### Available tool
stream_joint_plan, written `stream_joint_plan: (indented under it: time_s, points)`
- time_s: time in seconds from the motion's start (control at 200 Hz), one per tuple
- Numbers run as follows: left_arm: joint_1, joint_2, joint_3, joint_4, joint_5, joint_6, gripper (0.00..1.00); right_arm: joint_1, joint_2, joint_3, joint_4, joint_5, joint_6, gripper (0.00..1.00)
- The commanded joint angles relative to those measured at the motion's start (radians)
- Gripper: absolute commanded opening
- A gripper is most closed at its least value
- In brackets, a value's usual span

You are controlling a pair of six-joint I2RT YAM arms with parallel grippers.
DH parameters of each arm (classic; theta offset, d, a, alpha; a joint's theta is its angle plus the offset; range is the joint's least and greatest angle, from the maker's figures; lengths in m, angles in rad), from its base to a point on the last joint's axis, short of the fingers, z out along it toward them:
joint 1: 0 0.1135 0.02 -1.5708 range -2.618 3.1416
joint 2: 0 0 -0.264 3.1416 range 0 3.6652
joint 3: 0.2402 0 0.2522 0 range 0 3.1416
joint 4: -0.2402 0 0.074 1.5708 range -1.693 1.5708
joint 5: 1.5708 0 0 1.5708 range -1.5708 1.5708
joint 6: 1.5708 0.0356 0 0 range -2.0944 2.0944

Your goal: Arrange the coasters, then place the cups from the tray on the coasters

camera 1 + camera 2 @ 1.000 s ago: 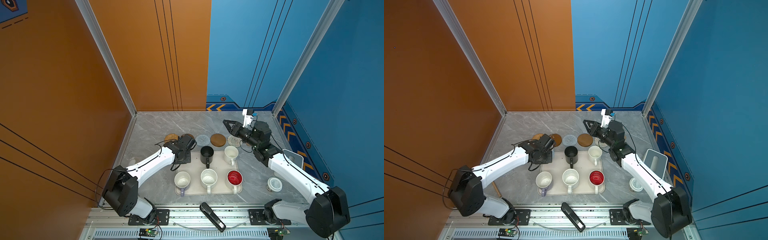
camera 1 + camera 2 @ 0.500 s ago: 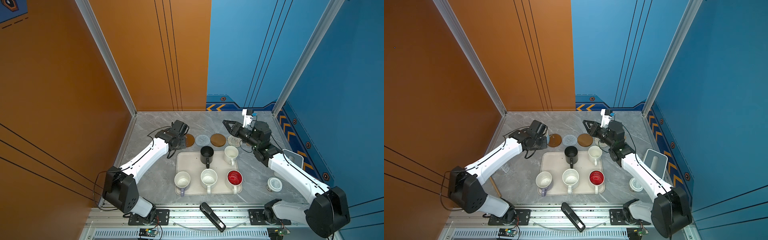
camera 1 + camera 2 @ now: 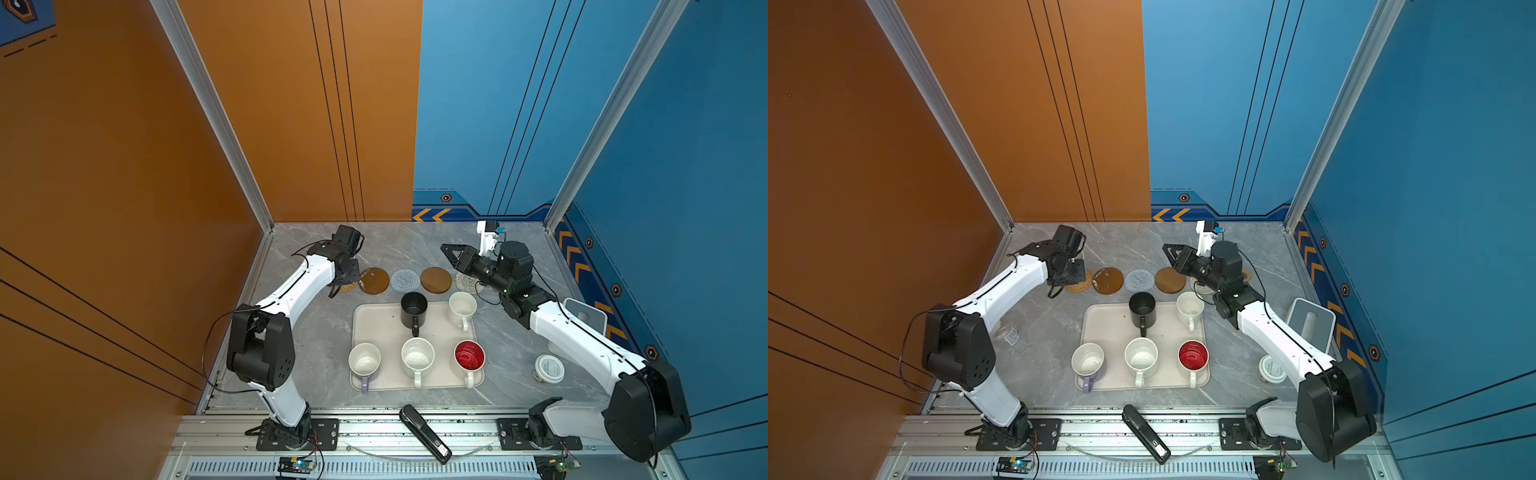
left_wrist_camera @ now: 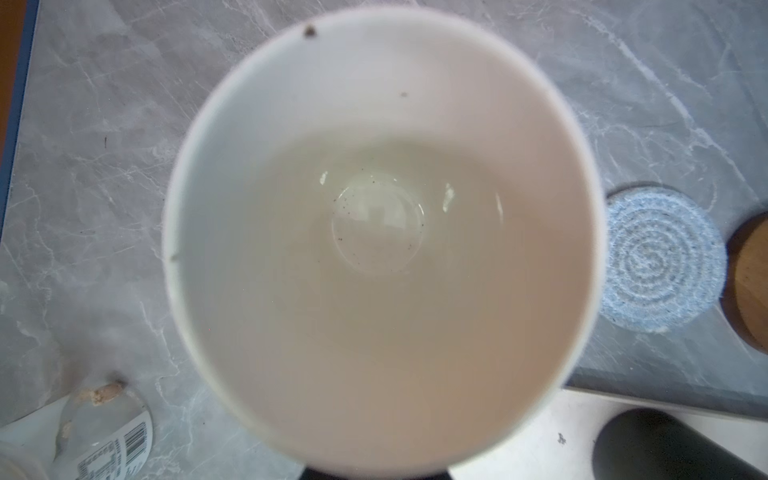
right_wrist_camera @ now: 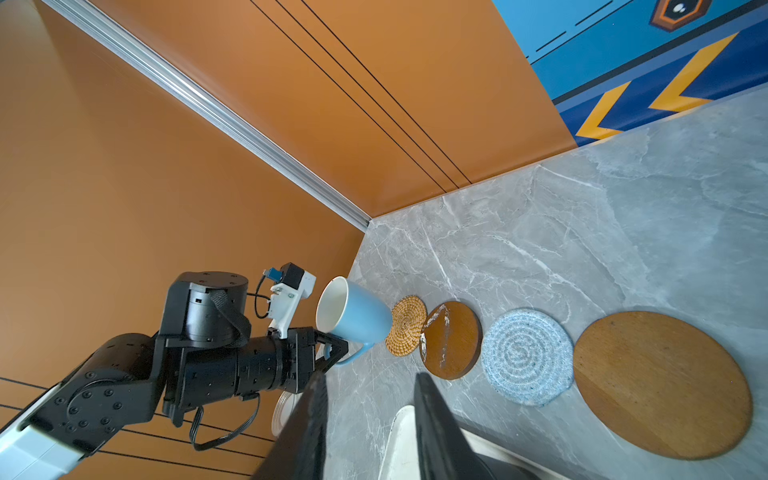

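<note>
The light blue cup's base (image 5: 382,319) faces the empty woven rattan coaster (image 5: 408,326), so the robot's left gripper keeps lowering the cup and lets go once it sits flat.
My left gripper (image 5: 332,353) is shut on the handle of the light blue cup (image 5: 353,316), whose pale inside fills the left wrist view (image 4: 378,232). The cup hangs at the woven rattan coaster (image 5: 406,326) that ends the row. Along the row lie a marked wooden coaster (image 3: 374,281), a grey-blue one (image 3: 406,280), a plain wooden one (image 3: 436,279) and a whitish one (image 3: 467,282). The tray (image 3: 376,324) carries black (image 3: 414,309), white (image 3: 462,307), lavender (image 3: 365,360), speckled (image 3: 417,354) and red-lined (image 3: 469,356) cups. My right gripper (image 3: 451,251) hovers open and holds nothing.
A white lidded jar (image 3: 548,368) and a white box stand (image 3: 584,316) sit at the right. A clear glass jar (image 3: 1009,332) lies by the left arm. A black stapler-like object (image 3: 424,432) rests on the front rail. Walls close the left, back and right.
My left arm has carried the blue cup from the tray's far left corner back and left to the rattan coaster. The right arm has stayed almost still.
</note>
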Motion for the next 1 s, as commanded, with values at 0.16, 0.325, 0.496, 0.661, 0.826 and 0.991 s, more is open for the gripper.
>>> stream_joint_plan:
  time_s: [0.16, 0.325, 0.496, 0.661, 0.826, 0.991]
  points:
    - [0.025, 0.063, 0.049, 0.084, 0.009, -0.018, 0.00, -0.006, 0.018, 0.042, -0.023, -0.017, 0.002, 0.33]
    - [0.029, 0.101, 0.069, 0.098, 0.008, -0.028, 0.00, -0.006, 0.020, 0.044, -0.030, -0.020, 0.002, 0.33]
    - [0.030, 0.128, 0.078, 0.098, 0.000, -0.021, 0.00, -0.002, 0.022, 0.045, -0.036, -0.023, -0.001, 0.33]
    - [0.033, 0.137, 0.074, 0.098, -0.016, -0.019, 0.00, -0.003, 0.023, 0.048, -0.041, -0.023, -0.001, 0.33]
    - [0.038, 0.142, 0.069, 0.099, -0.015, -0.018, 0.00, 0.001, 0.030, 0.051, -0.042, -0.025, 0.000, 0.33]
    - [0.040, 0.147, 0.065, 0.099, -0.015, -0.018, 0.00, 0.003, 0.034, 0.056, -0.046, -0.029, -0.001, 0.32]
